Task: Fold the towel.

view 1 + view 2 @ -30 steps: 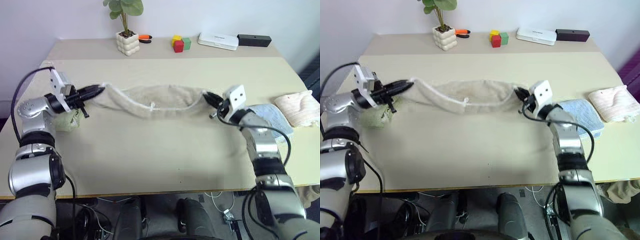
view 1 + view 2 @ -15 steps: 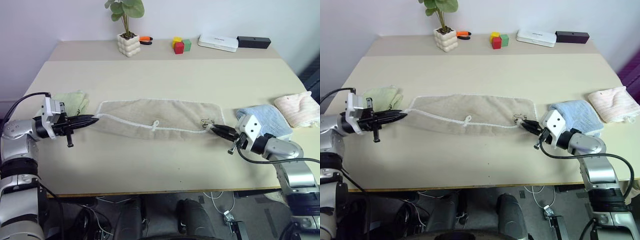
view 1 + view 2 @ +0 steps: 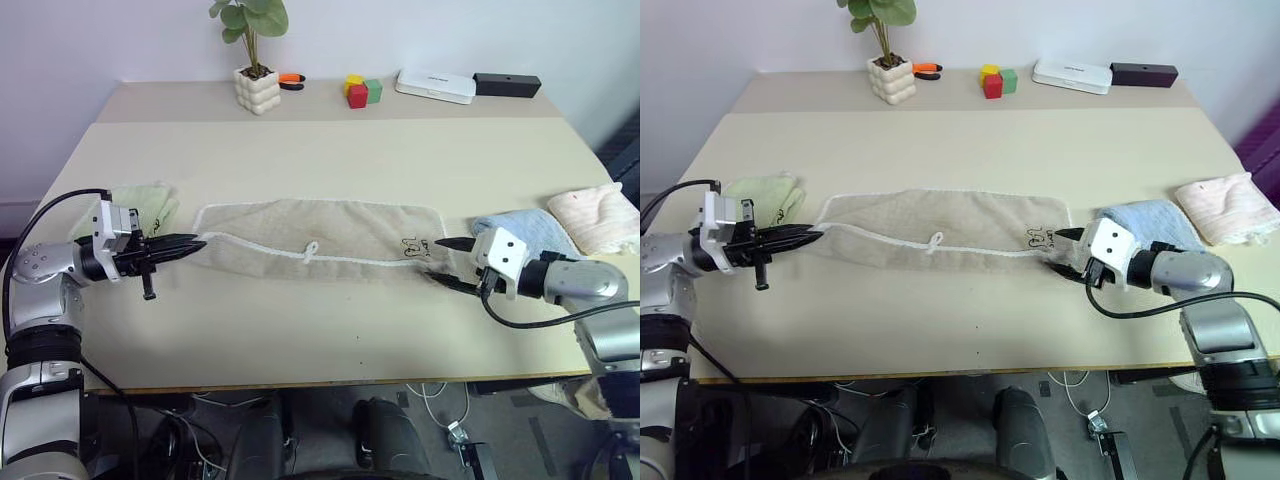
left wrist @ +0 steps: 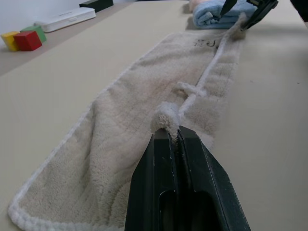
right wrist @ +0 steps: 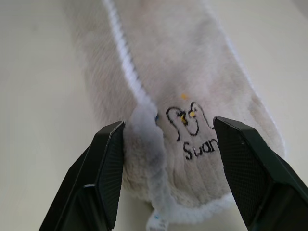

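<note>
The towel's corded corner has its white tag (image 5: 157,221) jutting out, so the tag should poke out past the flap's edge when I fold the beige towel's end (image 3: 428,246) over.
The beige towel (image 3: 330,225) lies flat on the table (image 3: 320,150) as a long folded strip with white corded edging. Its small loop (image 3: 310,248) sits on the near edge and a dark printed mark (image 3: 413,245) is close to its right end. At the strip's left end, my left gripper (image 3: 193,243) is shut on the near corner; the left wrist view shows a tuft of towel (image 4: 166,115) pinched between the closed fingers (image 4: 159,159). My right gripper (image 3: 437,260) is open at the right end, with one finger on either side of the corner beside the printed mark (image 5: 190,125).
A light green towel (image 3: 140,205) lies behind my left hand. A light blue towel (image 3: 530,228) and a pink cloth (image 3: 600,215) lie at the right. A potted plant (image 3: 256,88), coloured blocks (image 3: 362,88), a white box (image 3: 436,84) and a black box (image 3: 507,84) line the far edge.
The towel hung sagging between both grippers; it now lies flat on the table. Both hands drew back and down, and the right gripper opened off its corner.
</note>
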